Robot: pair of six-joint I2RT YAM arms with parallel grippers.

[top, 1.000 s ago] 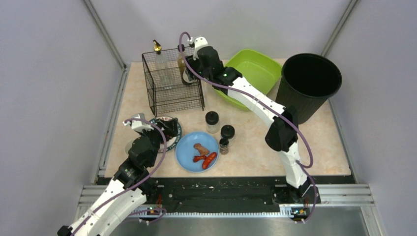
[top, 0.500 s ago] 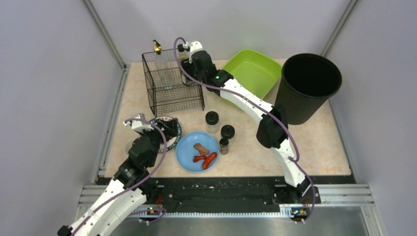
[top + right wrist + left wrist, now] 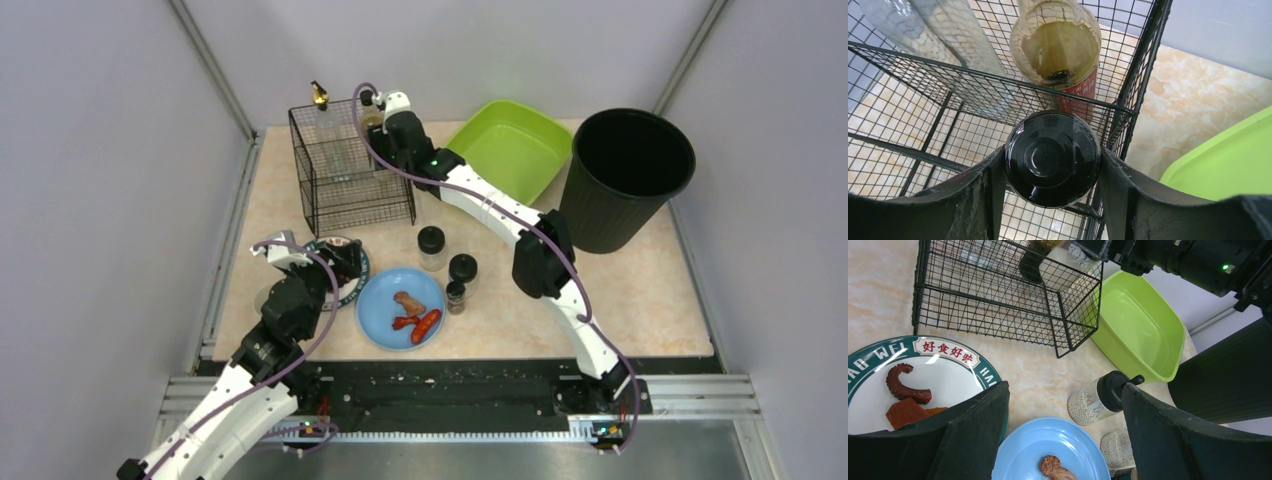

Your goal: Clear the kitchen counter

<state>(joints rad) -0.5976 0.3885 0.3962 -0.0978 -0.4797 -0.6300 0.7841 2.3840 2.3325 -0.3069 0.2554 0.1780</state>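
Observation:
The black-lidded jar (image 3: 1053, 157) is hanging upright above the free middle row of the black wire (image 3: 378, 178) basket. My right gripper should lower the jar next until it is standing there.
The kitchen counter (image 3: 650, 290) is a beige marbled worktop. My right gripper (image 3: 1052, 161) is shut on the black lid (image 3: 1052, 157) of a jar. It holds the jar at the right side of the black wire basket (image 3: 350, 175), and a brown sauce bottle with a red label stands inside the wires beside a clear bottle (image 3: 955, 45). My left gripper (image 3: 1064, 390) stands open with nothing between its fingers. It hovers over the counter between a green-rimmed white plate (image 3: 948, 352) with food scraps and a blue plate (image 3: 1048, 450) with sausage pieces.
Three black-lidded jars (image 3: 432, 245) (image 3: 463, 268) (image 3: 455, 295) stand right of the blue plate (image 3: 385, 300). A lime green tub (image 3: 510, 145) and a tall black bin (image 3: 625, 170) sit at the back right. A black rail strip (image 3: 450, 385) runs along the near edge.
My right arm has gone down with the black-lidded jar at the right side of the basket. The left arm has not moved.

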